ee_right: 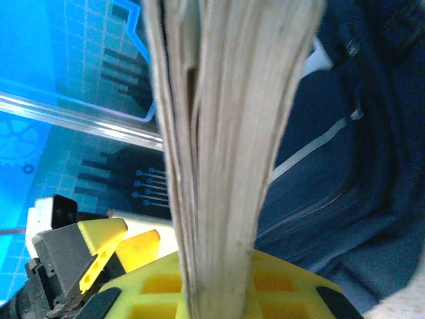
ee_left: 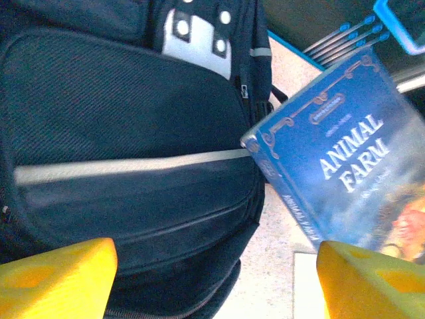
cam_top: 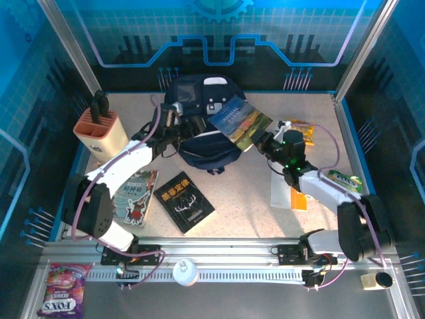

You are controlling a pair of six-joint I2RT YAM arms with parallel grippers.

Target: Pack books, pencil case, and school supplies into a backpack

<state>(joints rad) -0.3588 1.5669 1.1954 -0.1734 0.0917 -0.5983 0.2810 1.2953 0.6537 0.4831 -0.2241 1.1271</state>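
Observation:
My gripper will make the top panel (cam_top: 207,143) fold back into a wide opening when it lifts that panel, because a loose zipper edge (ee_left: 169,314) shows along the backpack's front.
The dark navy backpack (cam_top: 199,143) (ee_left: 126,166) lies at the back middle of the table. My right gripper (cam_top: 264,141) (ee_right: 226,292) is shut on the "Animal Farm" book (cam_top: 240,121) (ee_left: 345,166), holding it tilted above the backpack's right side, with its page edges (ee_right: 232,146) facing the wrist camera. My left gripper (cam_top: 192,126) (ee_left: 216,286) stands open at the backpack's left, its yellow fingers (ee_left: 60,279) wide apart over the fabric. The black book (cam_top: 184,201) and the cartoon book (cam_top: 136,194) lie flat in front. An orange-and-white notebook (cam_top: 290,193) lies under the right arm. The pencil case is out of view.
A peach knife block (cam_top: 99,129) stands at the left. A yellow-orange snack bag (cam_top: 302,129) and a green item (cam_top: 345,179) lie at the right. A candy bag (cam_top: 63,289) sits beyond the front rail. Glass walls enclose the table.

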